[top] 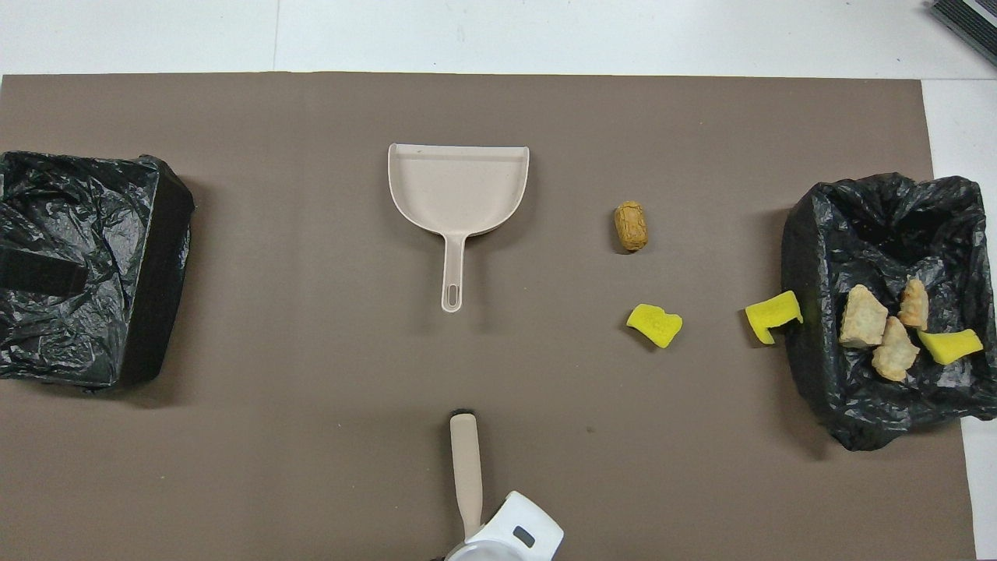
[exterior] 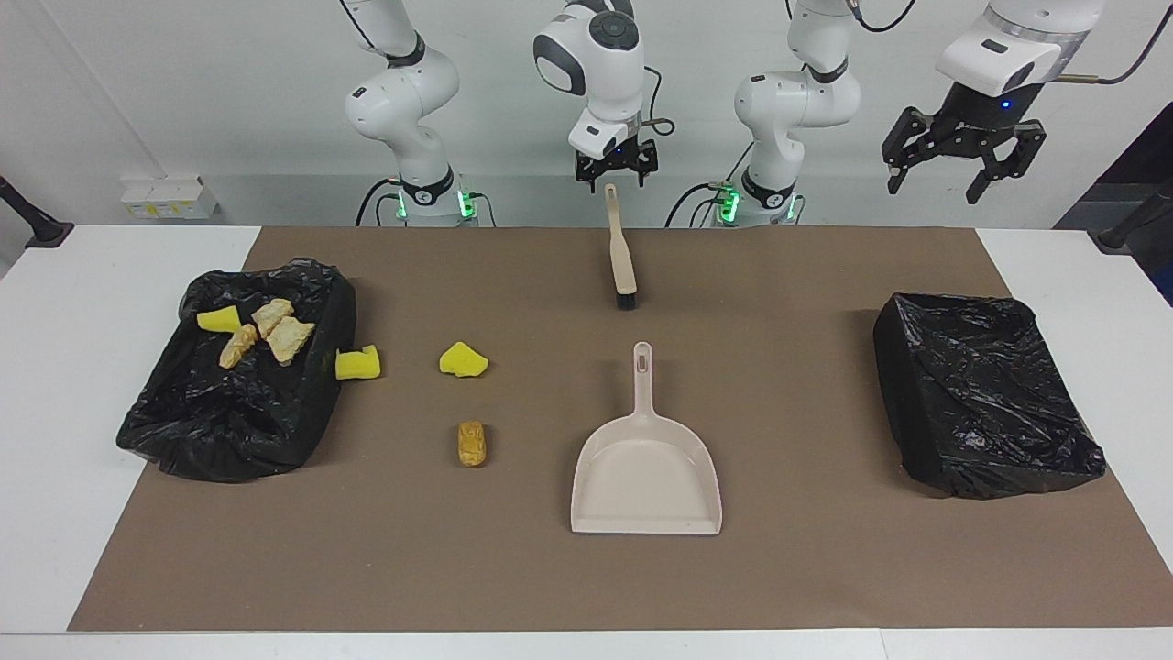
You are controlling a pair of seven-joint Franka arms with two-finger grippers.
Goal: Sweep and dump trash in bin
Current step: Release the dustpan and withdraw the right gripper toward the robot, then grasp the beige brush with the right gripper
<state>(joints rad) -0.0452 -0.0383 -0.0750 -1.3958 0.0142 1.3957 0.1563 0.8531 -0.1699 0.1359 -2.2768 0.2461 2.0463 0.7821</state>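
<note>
I expect the second yellow chunk (top: pixel 772 314) to slide free across the mat when I sweep it, because it touches the bin's side with just its tip (top: pixel 797 307).
Three pieces of trash lie on the brown mat: a yellow sponge chunk (exterior: pixel 463 359) (top: pixel 654 325), a second yellow chunk (exterior: pixel 357 363) (top: pixel 771 314) touching the bin's wall, and a tan ridged piece (exterior: pixel 472 443) (top: pixel 630 226). Several more pieces (exterior: pixel 272 330) (top: pixel 888 327) lie in the black-lined bin (exterior: pixel 229 431) (top: pixel 880 218) at the right arm's end. The beige brush (exterior: pixel 623 261) (top: pixel 465 467) lies near the robots. My right gripper (exterior: pixel 617 174) is open just over its handle end. The beige dustpan (exterior: pixel 646 467) (top: pixel 459 187) lies empty mid-table. My left gripper (exterior: pixel 962 170) is open, raised and waiting.
A second black-lined bin (exterior: pixel 990 403) (top: pixel 140 257) stands at the left arm's end of the mat, with no trash showing in it. White table (exterior: pixel 73 385) borders the mat at both ends. The right arm's white wrist (top: pixel 510 534) covers the brush handle's end from above.
</note>
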